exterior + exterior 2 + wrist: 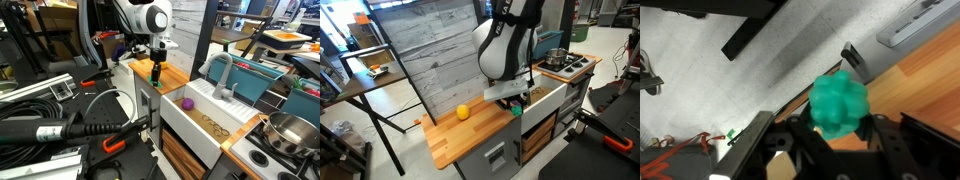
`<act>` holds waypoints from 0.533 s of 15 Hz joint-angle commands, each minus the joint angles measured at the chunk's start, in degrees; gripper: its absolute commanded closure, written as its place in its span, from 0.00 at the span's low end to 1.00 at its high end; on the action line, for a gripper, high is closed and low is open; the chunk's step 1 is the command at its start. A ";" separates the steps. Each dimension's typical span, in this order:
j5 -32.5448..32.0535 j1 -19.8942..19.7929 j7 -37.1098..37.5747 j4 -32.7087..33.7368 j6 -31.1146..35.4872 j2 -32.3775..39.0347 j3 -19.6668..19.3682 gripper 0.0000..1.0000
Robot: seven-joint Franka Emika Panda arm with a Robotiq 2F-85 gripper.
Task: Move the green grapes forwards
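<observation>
The green grapes (838, 103) are over the countertop's edge, and grey floor is just past it. Next, my gripper moves ahead and puts them down fully on the countertop's wood (910, 95).
The green grapes (840, 103) are a lumpy green toy cluster held between my gripper's (836, 128) black fingers in the wrist view. They sit over the edge of the wooden countertop (925, 80), with grey floor showing beyond it. In both exterior views the gripper (156, 68) (517, 102) points down at the countertop (172, 77) (470, 132), with the grapes (156, 74) (517, 107) a small green spot at its tips. Whether the grapes touch the wood I cannot tell.
A yellow round fruit (463, 112) lies on the countertop near the wooden back wall. A small purple piece (186, 102) lies in the white sink (200, 125) beside the counter. A faucet (222, 72), a pot (290, 130) and a stove stand beyond the sink.
</observation>
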 commanded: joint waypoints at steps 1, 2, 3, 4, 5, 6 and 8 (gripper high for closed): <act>-2.49 1.91 4.88 0.17 3.03 1.67 -2.47 0.90; -3.08 2.17 5.86 0.61 3.51 2.11 -2.93 0.90; -3.65 2.36 6.85 1.27 4.05 2.62 -3.34 0.90; -4.11 2.67 7.72 1.84 4.68 3.04 -3.82 0.90; -4.54 2.82 8.56 2.67 5.05 3.57 -4.07 0.90; -4.91 2.89 9.29 3.38 5.38 4.03 -4.24 0.90; -5.46 3.00 10.71 5.21 5.47 5.36 -4.54 0.90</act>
